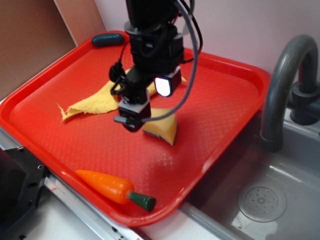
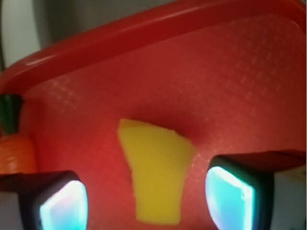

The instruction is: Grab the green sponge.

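Observation:
My gripper will lift the sponge [image 1: 164,125] with its green layer coming up underneath, because a thin dark edge [image 1: 158,137] shows below the yellow foam.
The green sponge [image 1: 162,127] is a yellow foam wedge lying on the red tray [image 1: 220,100] near its middle; its dark green layer shows as a thin edge along the bottom. My gripper [image 1: 148,102] is low over the sponge's near-left end and open, with lit pads. In the wrist view the sponge [image 2: 156,177] lies between the two spread fingers, a little closer to the right finger [image 2: 230,196] than the left finger [image 2: 62,206]. Red tray shows on both sides of it, so neither pad touches it. My gripper [image 2: 146,201] holds nothing.
A yellow cloth rag [image 1: 95,102] lies behind and left of the gripper. An orange toy carrot [image 1: 110,187] lies at the tray's front edge, also in the wrist view [image 2: 14,153]. A dark green oblong object [image 1: 106,39] sits at the tray's far corner. A grey faucet [image 1: 280,85] and sink [image 1: 265,200] stand right.

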Robot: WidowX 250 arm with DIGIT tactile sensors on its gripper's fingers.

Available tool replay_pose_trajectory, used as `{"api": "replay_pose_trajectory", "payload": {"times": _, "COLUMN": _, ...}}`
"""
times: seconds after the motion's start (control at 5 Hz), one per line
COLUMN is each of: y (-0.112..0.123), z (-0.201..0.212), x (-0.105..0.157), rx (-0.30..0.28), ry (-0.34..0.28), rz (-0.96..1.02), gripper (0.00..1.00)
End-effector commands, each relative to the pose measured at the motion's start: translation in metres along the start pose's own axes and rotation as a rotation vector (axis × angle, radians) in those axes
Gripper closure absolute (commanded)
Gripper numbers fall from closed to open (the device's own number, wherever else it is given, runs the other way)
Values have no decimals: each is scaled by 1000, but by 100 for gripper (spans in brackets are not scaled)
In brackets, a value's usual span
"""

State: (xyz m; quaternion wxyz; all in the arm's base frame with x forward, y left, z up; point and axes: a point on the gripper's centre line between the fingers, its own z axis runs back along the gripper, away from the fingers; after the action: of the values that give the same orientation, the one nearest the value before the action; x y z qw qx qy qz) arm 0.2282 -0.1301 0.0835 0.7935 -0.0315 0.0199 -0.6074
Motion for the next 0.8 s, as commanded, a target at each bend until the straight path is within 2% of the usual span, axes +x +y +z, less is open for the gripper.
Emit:
{"api": "replay_pose_trajectory", "payload": {"times": 0.0, "y": -12, "z": -18, "x": 8, "rx": 59, "ry": 58, "rz": 113, "gripper": 0}}
{"api": "replay_pose_trajectory", "payload": {"times": 0.4, "y": -15, "z": -42, "x": 14, "rx": 10, "ry": 55, "rz": 63, "gripper": 0}}
{"api": "replay_pose_trajectory", "payload": {"times": 0.6, "y": -13, "z": -40, "x": 14, "rx": 44, "ry": 70, "rz": 102, "gripper": 100}}
